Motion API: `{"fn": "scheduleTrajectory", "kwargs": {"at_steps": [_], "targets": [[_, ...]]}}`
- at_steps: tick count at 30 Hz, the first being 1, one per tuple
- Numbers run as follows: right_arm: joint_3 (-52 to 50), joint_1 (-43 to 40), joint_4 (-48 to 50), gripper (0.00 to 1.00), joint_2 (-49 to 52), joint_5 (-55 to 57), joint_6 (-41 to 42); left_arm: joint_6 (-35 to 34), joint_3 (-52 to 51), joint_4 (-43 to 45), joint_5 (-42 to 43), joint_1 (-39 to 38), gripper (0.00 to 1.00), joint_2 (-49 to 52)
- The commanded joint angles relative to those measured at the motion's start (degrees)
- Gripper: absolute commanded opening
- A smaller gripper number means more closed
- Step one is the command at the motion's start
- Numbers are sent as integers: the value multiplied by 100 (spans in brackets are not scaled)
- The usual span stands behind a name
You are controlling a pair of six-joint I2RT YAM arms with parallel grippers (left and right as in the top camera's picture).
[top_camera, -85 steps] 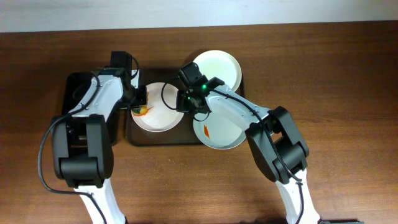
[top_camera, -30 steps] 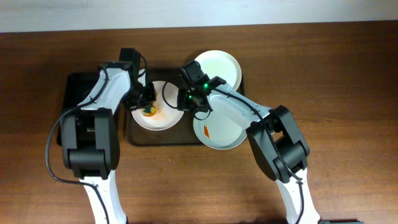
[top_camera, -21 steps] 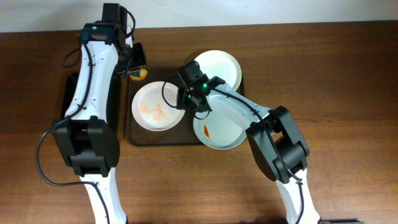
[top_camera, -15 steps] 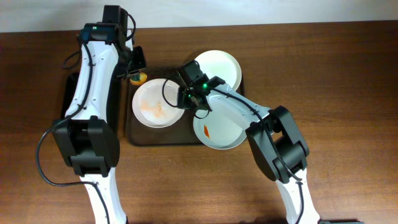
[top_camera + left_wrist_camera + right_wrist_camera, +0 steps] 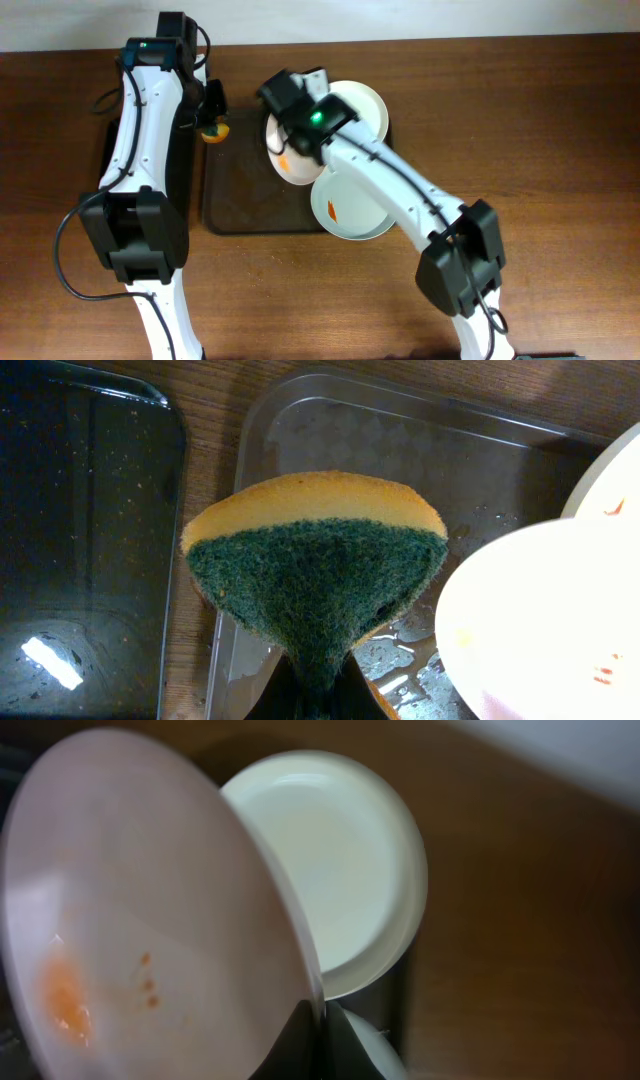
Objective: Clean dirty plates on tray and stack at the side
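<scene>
My right gripper is holding a plate with an orange smear (image 5: 283, 163) on it. I should lower the plate to the tray (image 5: 252, 196) and scrub it with the sponge in my left gripper before I stack it.
My right gripper (image 5: 290, 142) is shut on the rim of a white plate (image 5: 284, 163) and holds it tilted above the dark brown tray (image 5: 245, 200). In the right wrist view this plate (image 5: 150, 920) shows faint orange smears, pinched between the jaws (image 5: 320, 1030). A plain white plate (image 5: 358, 108) lies at the tray's back right and also shows in the right wrist view (image 5: 335, 870). A third plate (image 5: 350, 212) with an orange smear lies at the front right. My left gripper (image 5: 212, 115) is shut on a green and yellow sponge (image 5: 315, 570) above the tray's back left corner.
A smaller black tray (image 5: 104, 150) lies left of the brown tray, partly under my left arm; it also shows in the left wrist view (image 5: 80, 510). Wet patches lie on the brown tray's floor (image 5: 420, 630). Brown wooden table surrounds both trays.
My left gripper lifted the sponge off the left plate and moved to the tray's back left corner. My right gripper then raised that plate by its rim, tilted, toward the tray's middle.
</scene>
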Motion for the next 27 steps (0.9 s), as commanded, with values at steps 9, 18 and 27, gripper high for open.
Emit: {"fn": "scheduleTrajectory", "kwargs": {"at_steps": [9,18,27], "targets": [[76,1141,214,4,-76,4022,4,114,61,59,2,90,1,-70],[15,595,293,4,-48,-984,269,116,61,33,22,90,1,-70],[-168,-94,728,4,372,-2916,911,420,-1073,704,2004,-509,1,-70]]}}
